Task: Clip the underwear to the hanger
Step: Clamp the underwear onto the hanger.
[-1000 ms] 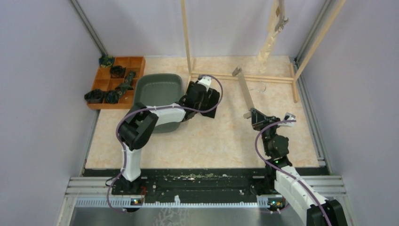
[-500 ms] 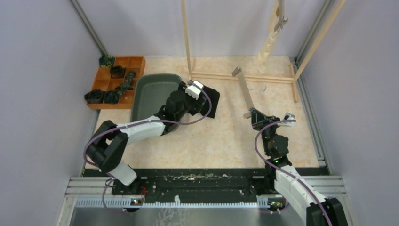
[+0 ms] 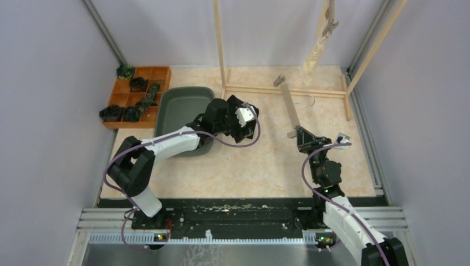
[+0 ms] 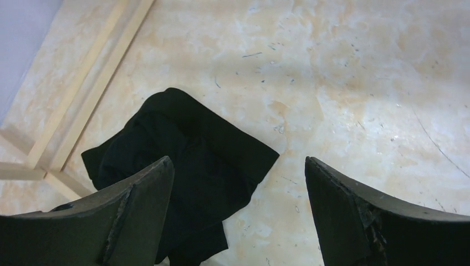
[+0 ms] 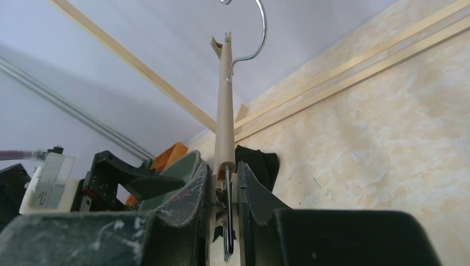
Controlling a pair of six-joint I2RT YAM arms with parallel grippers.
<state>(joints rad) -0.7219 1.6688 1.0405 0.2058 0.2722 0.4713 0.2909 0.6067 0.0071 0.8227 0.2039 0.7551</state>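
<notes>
The waistband already has its edge lying smooth, so it should stay spread and pull the rumpled body along when the robot pulls the black underwear by its corner.
The black underwear lies crumpled on the table, next to the wooden rack's base. My left gripper is open and hovers just above it, the left finger over the cloth. In the top view my left gripper hides most of it. My right gripper is shut on the clip end of a beige plastic hanger, which points toward the rack. In the right wrist view the hanger rises between the shut fingers, with the black underwear beyond. The cream-yellow underwear hangs at the rack's top right.
A grey-green tub stands left of my left gripper. An orange compartment tray with dark items sits at the back left. The wooden rack frame runs along the back, its base rails on the table.
My left arm has swung and its gripper has moved right, from beside the tub's rim to over the black underwear. The right arm and hanger have not moved.
</notes>
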